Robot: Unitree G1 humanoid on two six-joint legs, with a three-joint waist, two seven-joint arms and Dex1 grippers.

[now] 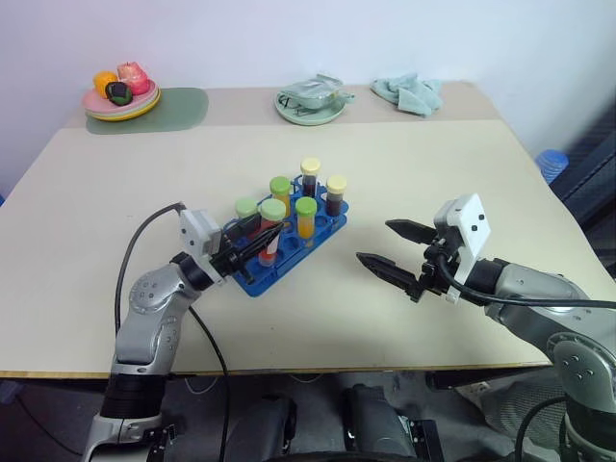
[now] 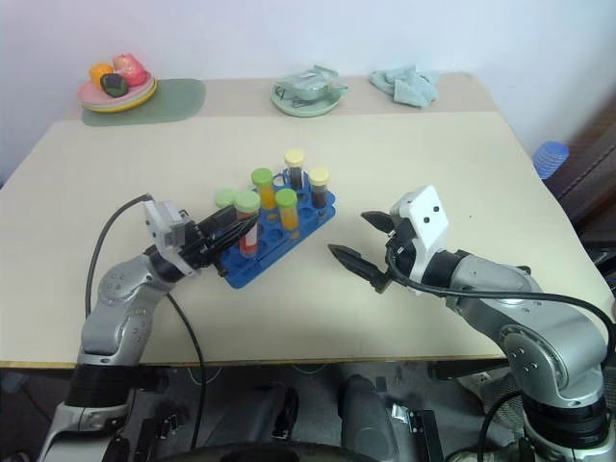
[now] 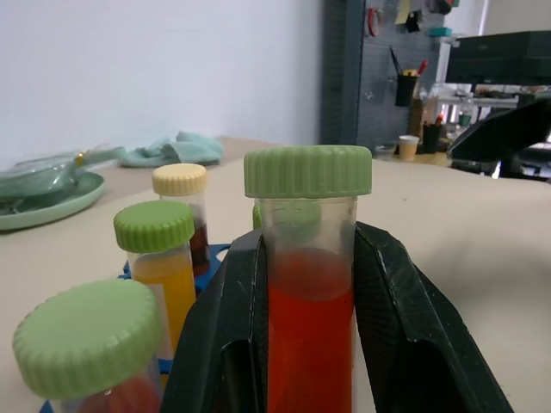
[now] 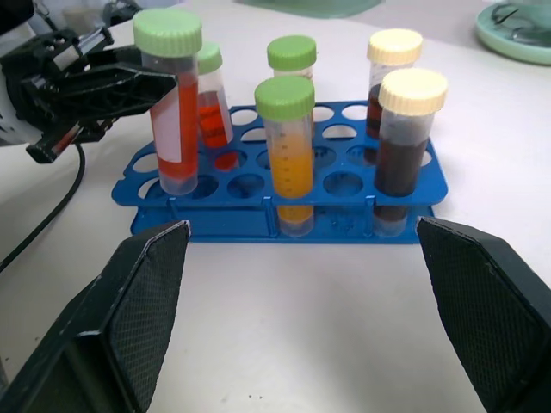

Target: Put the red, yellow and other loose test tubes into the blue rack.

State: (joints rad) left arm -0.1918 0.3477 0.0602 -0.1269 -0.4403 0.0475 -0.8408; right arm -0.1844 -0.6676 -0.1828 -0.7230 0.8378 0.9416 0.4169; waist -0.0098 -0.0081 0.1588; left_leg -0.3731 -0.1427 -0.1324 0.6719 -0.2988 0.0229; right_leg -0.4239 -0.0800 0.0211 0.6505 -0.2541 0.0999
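Note:
My left gripper has the held red tube (image 4: 178, 179) hanging near the blue rack's end. It should bring the tube back toward the open hole (image 4: 245, 185) beside the yellow tube.
The blue rack (image 1: 253, 280) lies mid-table and holds several capped tubes upright: yellow-orange ones (image 1: 306, 219) with green caps, dark brown ones (image 1: 335, 196) with pale yellow caps, and a red one (image 4: 213, 103). My left gripper (image 1: 269, 237) is shut on another red tube (image 4: 172, 116) with a pale green cap. That tube leans slightly, and its lower end hangs just above the rack's near-left corner. In the left wrist view the black fingers (image 3: 231, 344) clamp its sides. My right gripper (image 1: 375, 241) hangs open and empty to the right of the rack.
Along the far edge stand a plate stack with toy fruit (image 1: 120, 96) on a green mat (image 1: 183, 108), a pale green dish (image 1: 310, 102) and a teal cloth (image 1: 409, 93). Bare tabletop surrounds the rack. A blue object (image 1: 553, 164) sits beyond the right edge.

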